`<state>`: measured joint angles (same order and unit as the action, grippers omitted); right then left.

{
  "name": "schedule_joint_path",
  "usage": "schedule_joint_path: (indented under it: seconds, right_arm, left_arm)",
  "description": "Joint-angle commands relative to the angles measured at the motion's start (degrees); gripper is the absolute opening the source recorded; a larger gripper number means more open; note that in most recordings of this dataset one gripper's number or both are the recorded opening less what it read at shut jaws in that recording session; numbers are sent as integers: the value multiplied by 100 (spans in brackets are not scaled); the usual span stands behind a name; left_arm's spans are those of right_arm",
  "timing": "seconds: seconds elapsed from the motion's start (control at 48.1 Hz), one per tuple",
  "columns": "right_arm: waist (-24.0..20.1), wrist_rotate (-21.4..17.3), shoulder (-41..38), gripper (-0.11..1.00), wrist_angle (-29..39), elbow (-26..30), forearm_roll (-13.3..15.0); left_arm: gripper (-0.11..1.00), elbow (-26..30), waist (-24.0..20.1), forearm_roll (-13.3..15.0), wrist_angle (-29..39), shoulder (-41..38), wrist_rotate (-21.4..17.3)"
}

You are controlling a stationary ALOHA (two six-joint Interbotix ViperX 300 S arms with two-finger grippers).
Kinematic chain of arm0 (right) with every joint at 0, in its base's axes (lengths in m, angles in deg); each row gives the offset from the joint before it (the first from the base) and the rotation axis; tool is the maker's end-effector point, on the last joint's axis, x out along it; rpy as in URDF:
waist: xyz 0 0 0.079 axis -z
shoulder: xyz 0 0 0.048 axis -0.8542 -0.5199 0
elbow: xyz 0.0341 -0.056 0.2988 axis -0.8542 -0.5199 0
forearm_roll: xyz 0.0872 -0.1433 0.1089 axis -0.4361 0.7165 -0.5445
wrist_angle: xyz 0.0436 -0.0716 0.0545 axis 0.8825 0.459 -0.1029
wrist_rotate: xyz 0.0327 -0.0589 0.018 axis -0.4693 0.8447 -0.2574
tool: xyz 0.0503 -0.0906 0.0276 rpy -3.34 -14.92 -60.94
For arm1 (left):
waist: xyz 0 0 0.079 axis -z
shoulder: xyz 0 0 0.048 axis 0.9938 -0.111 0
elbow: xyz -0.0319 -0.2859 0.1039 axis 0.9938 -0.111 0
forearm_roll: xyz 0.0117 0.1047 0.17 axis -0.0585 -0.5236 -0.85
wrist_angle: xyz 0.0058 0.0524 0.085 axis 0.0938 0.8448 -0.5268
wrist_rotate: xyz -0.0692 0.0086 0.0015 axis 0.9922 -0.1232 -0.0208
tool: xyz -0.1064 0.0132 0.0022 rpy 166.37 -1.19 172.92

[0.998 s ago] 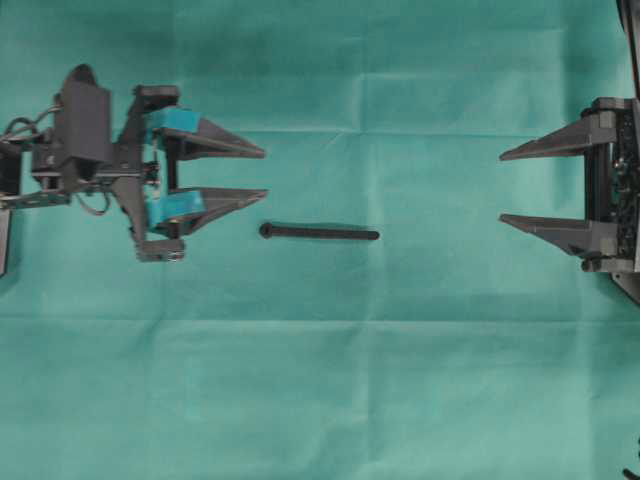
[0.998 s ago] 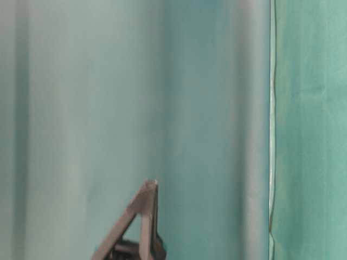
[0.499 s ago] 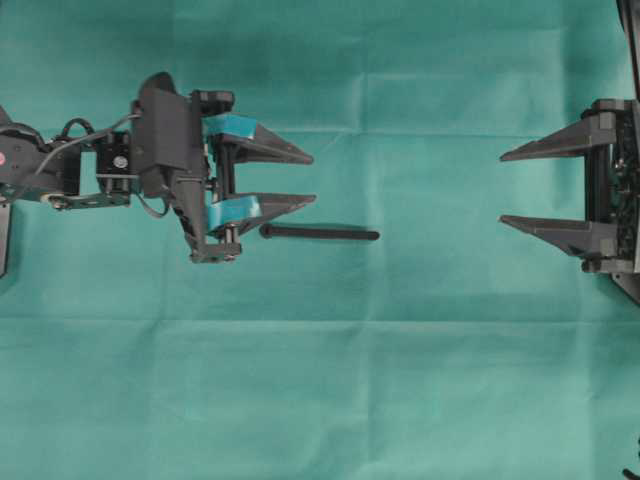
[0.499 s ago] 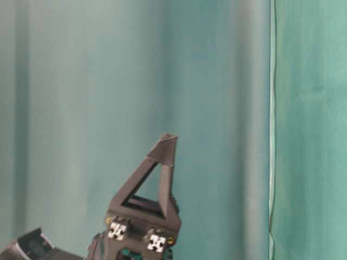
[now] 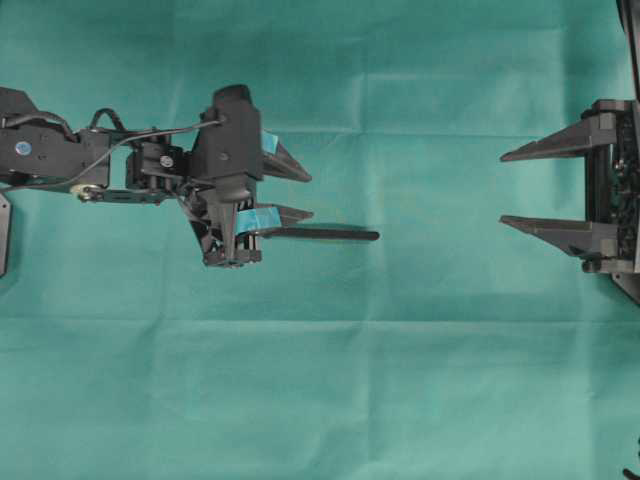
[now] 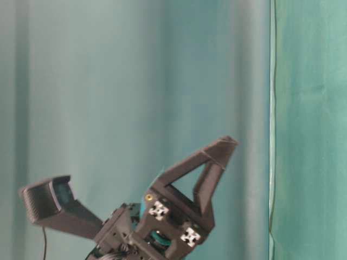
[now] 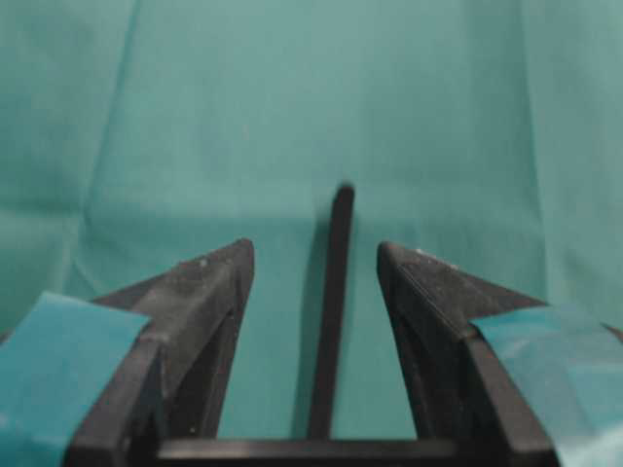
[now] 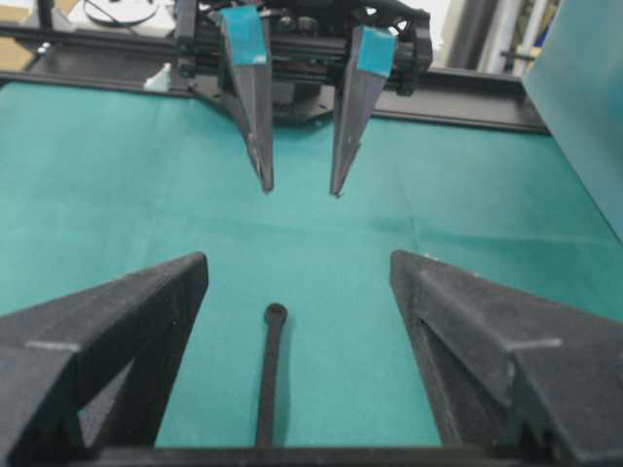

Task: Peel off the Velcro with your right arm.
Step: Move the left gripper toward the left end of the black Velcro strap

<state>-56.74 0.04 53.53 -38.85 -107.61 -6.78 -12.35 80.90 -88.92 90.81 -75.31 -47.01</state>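
Observation:
The Velcro's far end is lying straight like a rod, so I expect the Velcro to stick out stiffly and bend only a little when the robot lifts its middle.
The Velcro, a slim black strip, lies flat on the green cloth in the middle of the overhead view. Its knob end points left and is covered there by my left arm. My left gripper, with teal patches, hangs open and tilted down over that knob end. In the left wrist view the Velcro runs between the open fingers of my left gripper, untouched. My right gripper stands open at the right edge, well clear of the strip. From the right wrist view the Velcro lies between the fingers of my right gripper, with the left gripper beyond.
A green cloth with fold creases covers the table. A green curtain fills the table-level view behind the left gripper's raised finger. A black frame rail runs along the far side behind the left arm.
My left arm has reached to the right and tipped its fingers down, coming over the strip's knob end. The Velcro and my right gripper have not moved.

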Motion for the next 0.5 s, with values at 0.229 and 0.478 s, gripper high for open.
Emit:
schedule_joint_path:
  seconds: [0.229, 0.478]
  right_arm:
    - [0, 0, -18, 50, -53, 70, 9]
    - [0, 0, -35, 50, -62, 53, 9]
  left_arm:
    - [53, 483, 0, 0, 879, -185, -237]
    - [53, 615, -9, 0, 923, -501, -255]
